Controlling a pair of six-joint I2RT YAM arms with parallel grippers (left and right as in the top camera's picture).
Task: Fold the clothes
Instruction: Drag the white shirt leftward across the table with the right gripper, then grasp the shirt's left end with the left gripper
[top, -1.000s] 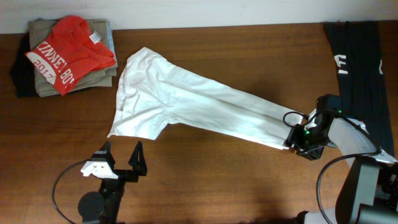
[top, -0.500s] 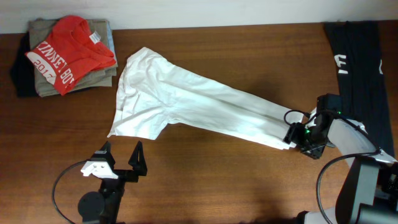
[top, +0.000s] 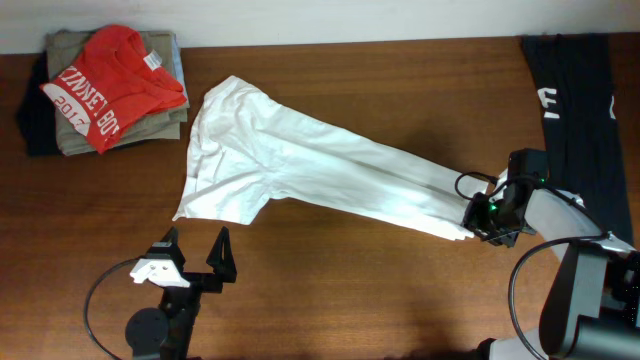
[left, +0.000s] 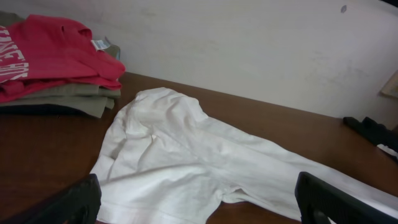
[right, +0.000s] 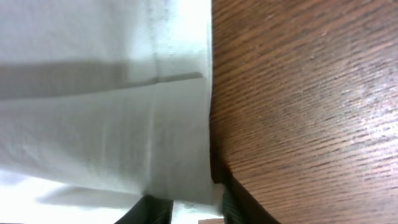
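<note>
I expect the white garment (left: 180, 155) to hang limp and drag its far part along when I lift it, because loose, soft folds (left: 142, 132) run across its wide end.
A white garment (top: 300, 160) lies spread out diagonally on the brown table (top: 350, 290), from the back left to the right. My right gripper (top: 482, 216) is at its narrow right end, and in the right wrist view its fingers (right: 196, 211) are closing on the hem of the white fabric (right: 93, 93), whose edge is slightly raised off the wood. My left gripper (top: 195, 262) is open and empty near the front left, just in front of the garment's wide end (left: 186, 162), with its fingers (left: 199, 202) apart at the frame's lower corners.
A stack of folded clothes with a red shirt on top (top: 105, 90) sits at the back left; it also shows in the left wrist view (left: 50, 62). A black garment (top: 575, 90) lies along the right edge. A wall runs behind the table.
My right gripper has shifted slightly back at the garment's end. The left arm and the rest of the garment have not moved.
</note>
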